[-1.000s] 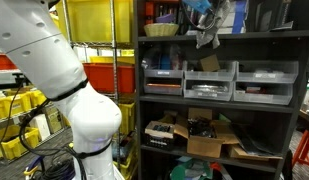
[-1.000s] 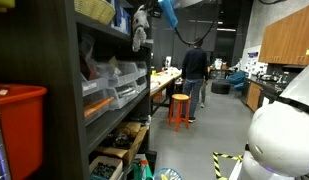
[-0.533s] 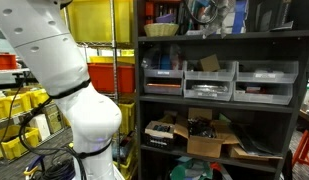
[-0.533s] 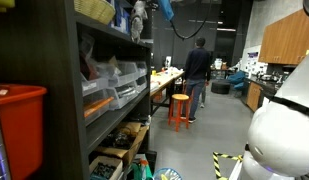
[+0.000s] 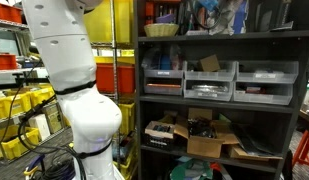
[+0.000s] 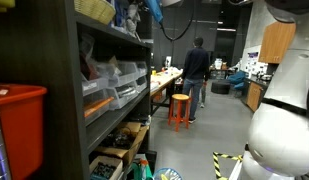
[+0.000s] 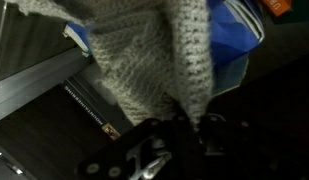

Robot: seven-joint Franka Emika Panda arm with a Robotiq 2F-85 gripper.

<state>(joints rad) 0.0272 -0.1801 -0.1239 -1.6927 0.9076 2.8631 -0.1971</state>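
Observation:
The grey knitted soft toy [image 7: 144,60] is hanging level with the top shelf, so the robot's gripper should carry on along the shelf edge [image 5: 239,36] and let go of the toy there.
My gripper [image 7: 184,128] is shut on a grey knitted soft toy [image 7: 144,55], which fills the upper middle of the wrist view and is pinched between the dark fingers. In both exterior views the gripper [image 5: 206,10] [image 6: 146,8] is up at the top level of a dark shelf unit [image 5: 219,36], with the soft toy [image 5: 216,20] [image 6: 135,14] hanging from it just inside the shelf. Behind the soft toy the wrist view shows something blue [image 7: 234,45] and the shelf edge [image 7: 34,85]. The fingertips are partly hidden by the soft toy.
A woven bowl [image 5: 162,29] stands on the top shelf beside the soft toy. Clear plastic bins [image 5: 209,82] fill the middle shelf and boxes [image 5: 209,135] the one below. Yellow crates [image 5: 99,20] stand beside the unit. A person [image 6: 197,68] and an orange stool [image 6: 179,108] are down the aisle.
The gripper with the soft toy has risen and moved further into the top shelf. The white arm has swung across, nearer the shelf. The person in the aisle has shifted slightly.

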